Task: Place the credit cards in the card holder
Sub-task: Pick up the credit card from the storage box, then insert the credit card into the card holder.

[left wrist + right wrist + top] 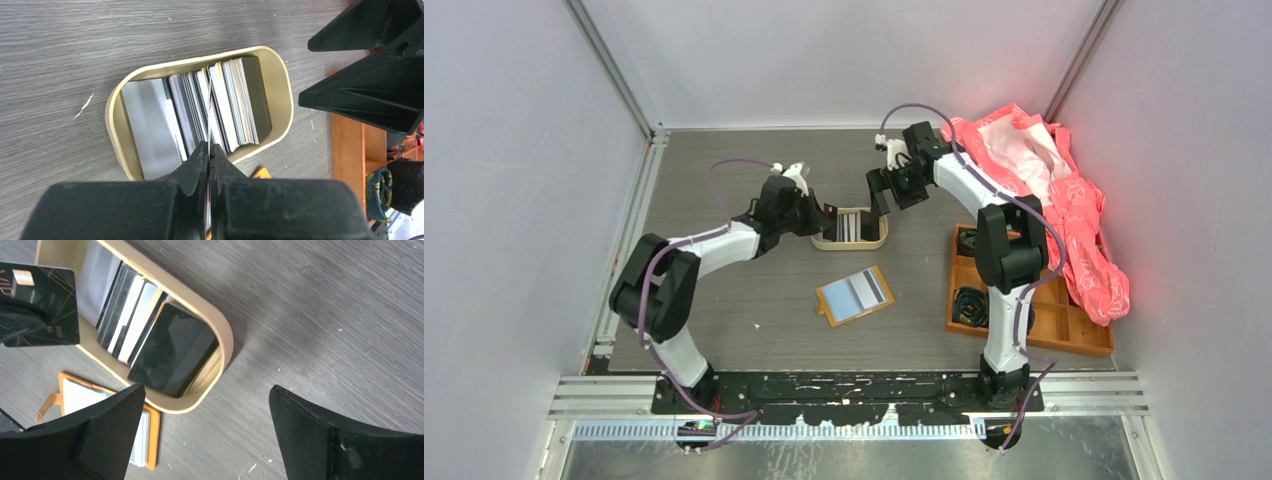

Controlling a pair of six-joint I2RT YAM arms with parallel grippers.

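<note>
The black card's loose end (69, 310) points at the robot's open right gripper, so the right gripper should move toward that end next until its fingers close on the black card.
The card holder (856, 296) lies open on the table, orange-edged with pale blue and grey inside; its edge shows in the right wrist view (150, 435). Several credit cards (235, 105) stand on edge in a beige oval tin (879, 240). My left gripper (819, 222) is at the tin's left end, shut on a black card with gold lines (45, 300), held upright above the tin. My right gripper (884, 198) is open and empty, hovering just beyond the tin's right end (220, 330).
An orange wooden compartment tray (1064, 335) with dark coiled items sits at the right by the right arm's base. A pink and white cloth bag (1074, 210) lies behind and over it. A grey wall encloses the table on three sides.
</note>
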